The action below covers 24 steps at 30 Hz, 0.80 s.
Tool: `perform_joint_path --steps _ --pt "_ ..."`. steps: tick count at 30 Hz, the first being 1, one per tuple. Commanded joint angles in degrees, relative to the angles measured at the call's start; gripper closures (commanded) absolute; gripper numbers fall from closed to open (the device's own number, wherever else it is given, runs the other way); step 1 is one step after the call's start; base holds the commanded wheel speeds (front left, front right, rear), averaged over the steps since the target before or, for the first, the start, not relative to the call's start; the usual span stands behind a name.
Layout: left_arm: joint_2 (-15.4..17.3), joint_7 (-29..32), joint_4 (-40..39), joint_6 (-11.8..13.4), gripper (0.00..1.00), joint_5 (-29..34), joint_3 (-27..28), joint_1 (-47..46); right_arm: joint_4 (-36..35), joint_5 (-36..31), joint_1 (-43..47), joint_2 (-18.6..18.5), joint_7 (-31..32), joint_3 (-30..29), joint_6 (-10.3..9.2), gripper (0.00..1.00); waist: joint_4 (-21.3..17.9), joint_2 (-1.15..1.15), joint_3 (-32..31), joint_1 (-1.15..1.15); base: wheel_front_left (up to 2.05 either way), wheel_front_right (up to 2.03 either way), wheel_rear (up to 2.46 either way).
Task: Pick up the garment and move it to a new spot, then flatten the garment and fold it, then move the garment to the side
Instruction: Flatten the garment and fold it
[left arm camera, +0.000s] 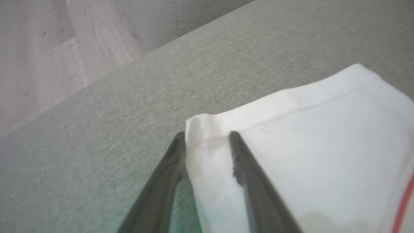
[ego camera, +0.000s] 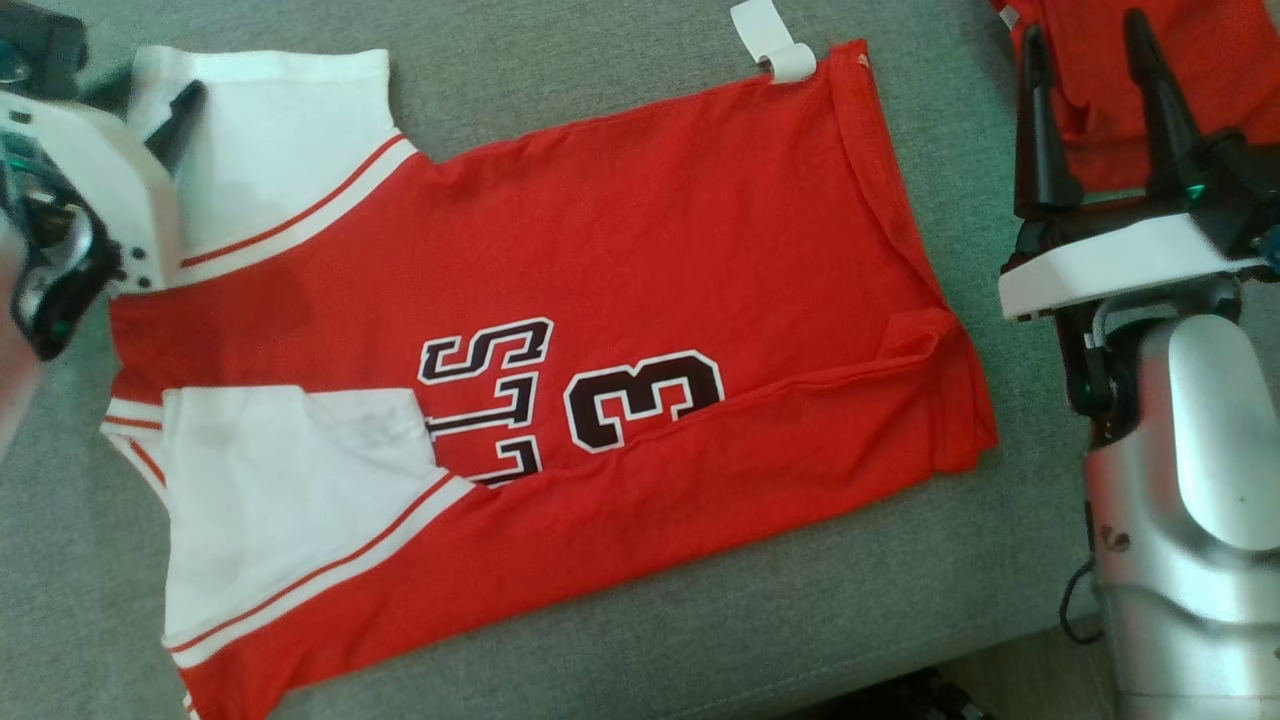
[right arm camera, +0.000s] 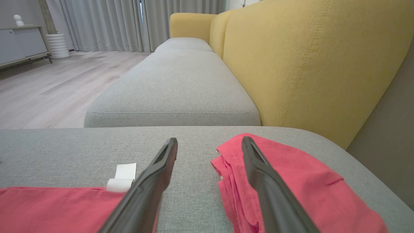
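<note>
The garment's hem [ego camera: 890, 198] is lying doubled at one corner [ego camera: 954, 396]. I expect its layers to fold over together toward the white sleeves when I carry the hem.
The garment [ego camera: 650, 250], a red jersey with white sleeves and dark lettering, lies spread on the grey cushion [ego camera: 900, 600]. Its lower long edge is folded over the number. My left gripper [ego camera: 175, 125] is at the far white sleeve [ego camera: 290, 150] in the upper left. In the left wrist view the left gripper [left arm camera: 207, 136] straddles the sleeve's [left arm camera: 307, 145] corner, one finger [left arm camera: 168, 171] beside the cloth edge, the other on top, a gap still between them. My right gripper [ego camera: 1083, 30] hovers open beyond the jersey's hem, right gripper [right arm camera: 209, 140] holding nothing.
A second red cloth [ego camera: 1230, 60] lies bunched at the upper right, under my right fingers, red cloth [right arm camera: 291, 181]. A white label [ego camera: 775, 40] sticks out at the jersey's far hem corner. A yellow backrest [right arm camera: 307, 64] bounds the cushion; wooden floor [left arm camera: 48, 48] lies past its edge.
</note>
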Motion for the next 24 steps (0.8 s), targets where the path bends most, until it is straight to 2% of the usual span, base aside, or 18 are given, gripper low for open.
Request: perform_joint_path --steps 1,6,16,24 --pt "2.76 0.15 -0.39 0.1 1.0 -1.46 0.15 -1.82 -1.58 -0.67 -1.47 -0.16 -0.29 0.28 -0.05 0.0 0.31 0.0 -0.33 0.0 0.0 0.0 0.0" --pt "2.17 -3.8 1.05 0.1 1.0 -3.01 -0.61 -2.46 -1.18 -2.15 -1.59 -0.16 0.28 -0.09 -0.05 0.0 1.58 0.0 -1.63 0.0 0.0 0.0 0.0" --pt "-1.98 -21.98 1.51 0.1 1.0 -0.26 -1.23 -2.3 1.95 -5.41 -2.58 -0.77 4.8 1.33 -0.05 0.0 8.66 0.0 -7.82 0.0 0.0 0.0 0.0" --pt "-3.46 -25.93 -5.21 1.28 1.0 1.55 -3.23 2.05 11.47 -2.65 -3.15 -5.09 12.75 2.75 -0.05 0.0 14.75 0.0 -11.86 0.0 0.0 0.0 0.0"
